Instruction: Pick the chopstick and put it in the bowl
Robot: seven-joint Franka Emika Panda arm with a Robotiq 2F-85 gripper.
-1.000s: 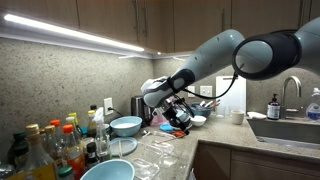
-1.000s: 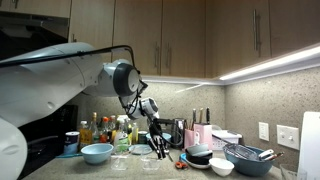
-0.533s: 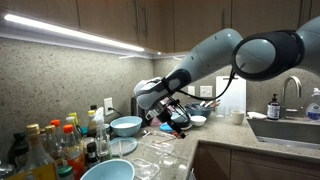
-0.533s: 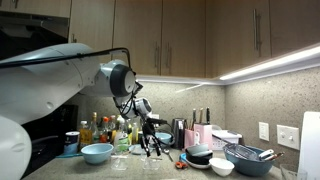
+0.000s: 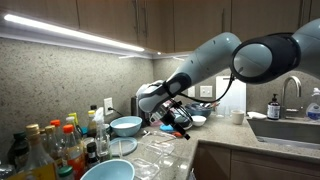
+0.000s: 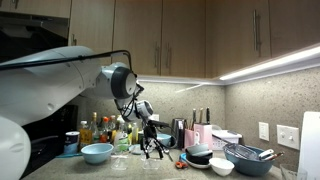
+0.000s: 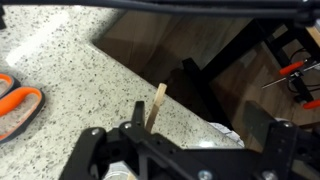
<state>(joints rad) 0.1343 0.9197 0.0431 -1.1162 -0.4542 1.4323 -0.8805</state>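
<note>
The chopstick (image 7: 156, 104) stands loose and at a slant next to one finger of my open gripper. Next, I close both fingers around the stick (image 7: 152, 118) before I lift toward the bowl.
In the wrist view my gripper (image 7: 200, 130) is open, its dark fingers far apart with nothing clamped between them. The chopstick (image 7: 157, 104), a thin pale stick, stands slanted just inside the left finger (image 7: 130, 135), its tip over the speckled counter edge. I cannot tell whether it still touches that finger. In both exterior views the gripper (image 5: 165, 113) (image 6: 150, 140) hangs low over the counter. It is just right of the glossy light-blue bowl (image 5: 126, 125). The bowl is out of the wrist view, and the chopstick is just a thin stick by the clear plastic container in the first exterior view.
Orange scissor handles (image 7: 15, 100) lie on the granite at left. Another light-blue bowl (image 5: 108, 170) and a cluster of bottles (image 5: 50, 145) crowd the near counter. Small stacked bowls (image 6: 200, 155) and a dish rack (image 6: 250, 155) stand to the right, with a sink (image 5: 290, 128) beyond.
The jaws have opened wide over the last second, letting go of the chopstick. The arm has shifted slightly toward the light-blue bowl.
</note>
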